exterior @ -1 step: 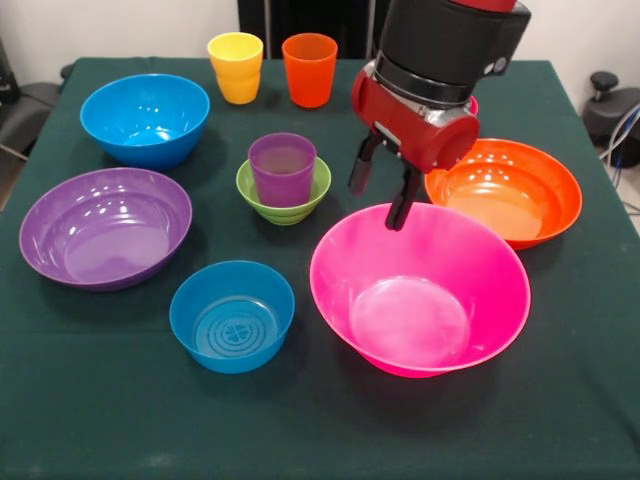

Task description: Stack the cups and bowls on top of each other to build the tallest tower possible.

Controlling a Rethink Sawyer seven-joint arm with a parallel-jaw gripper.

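Observation:
A curved red sliver (473, 105) shows from behind the robot's arm (438, 98), so the robot should expect a small red bowl hidden there when its gripper moves away.
A purple cup (283, 168) stands upright inside a small green bowl (284, 200) at the table's middle. Yellow cup (236, 66) and orange cup (310, 68) stand side by side at the far edge. My gripper (378, 207) hangs open and empty just right of the green bowl, over the far rim of the large pink bowl (420, 290). An orange bowl (505, 190) sits to the right. At the left are a blue bowl (145, 118) and a purple bowl (105, 225), with a small blue bowl (232, 315) in front. A red sliver (472, 103) peeks out behind the arm.
All the things rest on a dark green tablecloth (90, 400). Black equipment (608, 105) stands off the table's right side, and a dark chair-like shape (20, 110) sits beyond the left edge.

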